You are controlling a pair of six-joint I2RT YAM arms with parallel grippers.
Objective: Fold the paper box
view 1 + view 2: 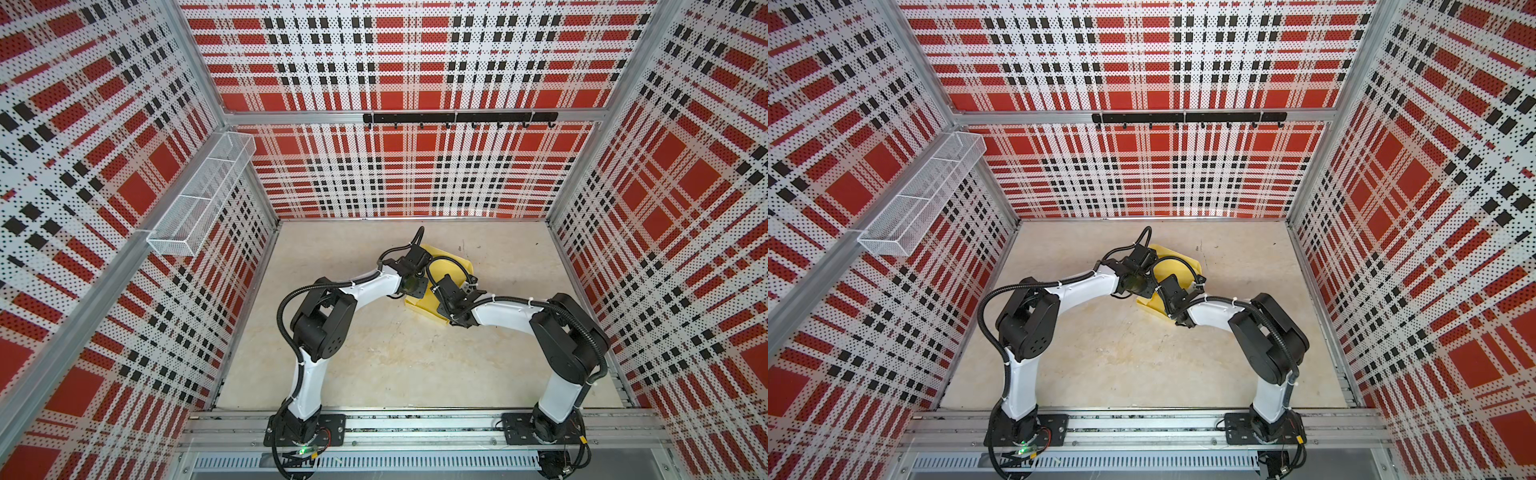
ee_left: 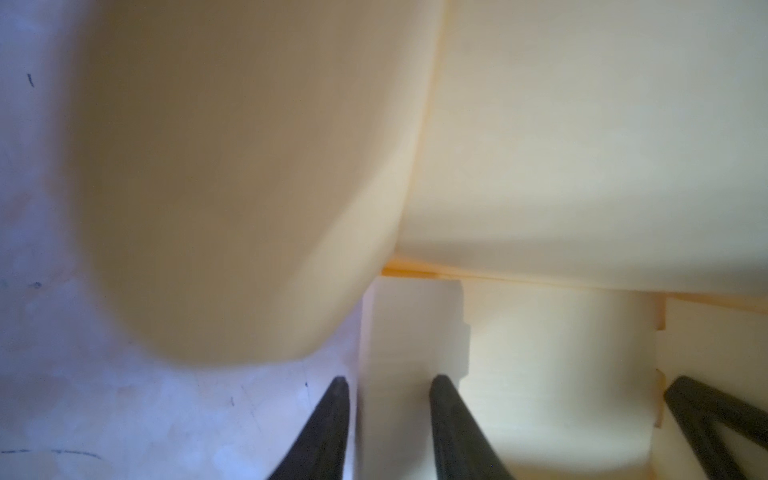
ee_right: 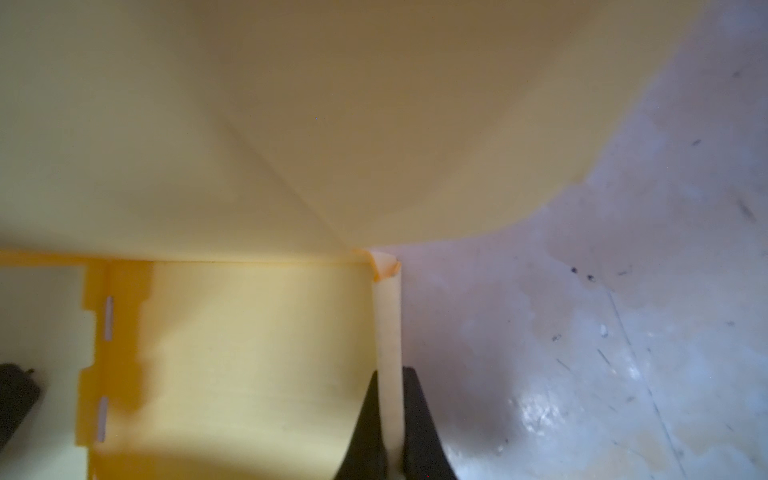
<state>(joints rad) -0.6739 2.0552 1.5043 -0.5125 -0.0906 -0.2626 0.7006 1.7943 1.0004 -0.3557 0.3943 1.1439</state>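
The box side's tabbed inner panel (image 2: 449, 332) leans over the bottom of the box, so the robot's left gripper should open, move back and pinch the folded side (image 2: 380, 352) flat and upright.
The pale yellow paper box (image 1: 446, 266) (image 1: 1177, 266) lies mid-table, half formed and mostly covered by both wrists. My left gripper (image 1: 414, 289) (image 2: 392, 399) points down at its left side. Its fingers (image 2: 338, 415) stand apart, one on each side of a raised side wall (image 2: 399, 332), with a thin gap at the outer finger. My right gripper (image 1: 467, 289) (image 3: 388, 399) is shut on the opposite upright side wall (image 3: 388, 324), the table outside it. A large rounded flap (image 2: 228, 187) (image 3: 374, 104) stands up behind both walls. The box floor (image 3: 249, 353) shows slots.
The beige table (image 1: 374, 353) stretches toward the arm bases. A white mesh basket (image 1: 199, 195) hangs on the left wall and a black hook rail (image 1: 459, 117) on the back wall. Plaid panels close in three sides.
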